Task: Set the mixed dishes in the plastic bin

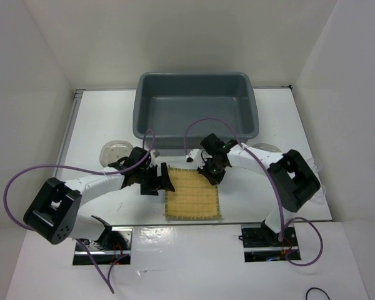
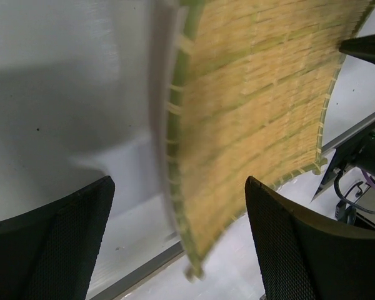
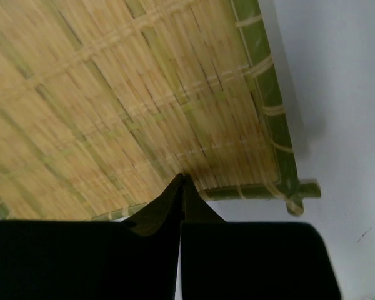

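Observation:
My right gripper holds the placemat's far edge (image 3: 228, 192), so it should back off once my left gripper pinches the bowed edge (image 2: 177, 194) before carrying the placemat to the bin.
The yellow-tan woven placemat (image 1: 192, 197) lies in front of the dark grey plastic bin (image 1: 195, 75). My right gripper (image 1: 211, 174) is shut on the mat's right edge, close to its far right corner. In the right wrist view the gripper (image 3: 182, 178) pinches the green border of the mat (image 3: 112, 94). My left gripper (image 1: 164, 179) is open at the mat's left edge. In the left wrist view it (image 2: 178, 187) straddles the blurred, bowed edge of the mat (image 2: 262, 106) without holding it. A round glassy plate (image 1: 115, 151) sits on the table at the left. The cup is not clearly visible.
A round pale thing (image 1: 265, 148) shows partly behind my right arm, right of the bin. White walls close in the table on the left, back and right. A metal strip (image 1: 194, 223) runs along the table's near edge.

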{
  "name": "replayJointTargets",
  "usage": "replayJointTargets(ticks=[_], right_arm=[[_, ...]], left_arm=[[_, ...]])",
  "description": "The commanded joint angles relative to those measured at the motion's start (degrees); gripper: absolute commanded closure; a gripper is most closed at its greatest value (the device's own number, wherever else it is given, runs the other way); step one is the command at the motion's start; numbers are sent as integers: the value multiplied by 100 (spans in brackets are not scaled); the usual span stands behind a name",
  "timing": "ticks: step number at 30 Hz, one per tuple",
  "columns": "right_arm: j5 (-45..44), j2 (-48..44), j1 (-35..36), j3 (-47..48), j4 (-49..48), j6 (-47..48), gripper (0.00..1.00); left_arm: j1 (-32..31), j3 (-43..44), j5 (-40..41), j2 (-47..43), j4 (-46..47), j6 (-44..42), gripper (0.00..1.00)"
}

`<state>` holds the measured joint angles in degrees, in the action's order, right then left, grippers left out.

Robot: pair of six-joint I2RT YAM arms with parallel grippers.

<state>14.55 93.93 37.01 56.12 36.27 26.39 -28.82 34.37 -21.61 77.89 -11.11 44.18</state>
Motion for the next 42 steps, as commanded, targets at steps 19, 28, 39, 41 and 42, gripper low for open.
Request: replayJointTargets(ticks=[19,28,39,41,42], right_arm=[[-268,600,148,-206,-594,33,100],[-154,495,148,-364,-700,85,100],[-706,-1065,148,-427,-227,138,100],[-882,-1621,96,-426,-77,138,100],[-1049,-2241,-61,-374,-15,86,100]], left_arm=[[-36,-360,-1091,578,2094,424,22],[-431,-581,-1548,948,3572,776,38],[-546,139,-1302,-106,1316,223,100],[-546,280,-1302,-545,613,47,100],[-546,455,-1302,-686,184,-6,100]])
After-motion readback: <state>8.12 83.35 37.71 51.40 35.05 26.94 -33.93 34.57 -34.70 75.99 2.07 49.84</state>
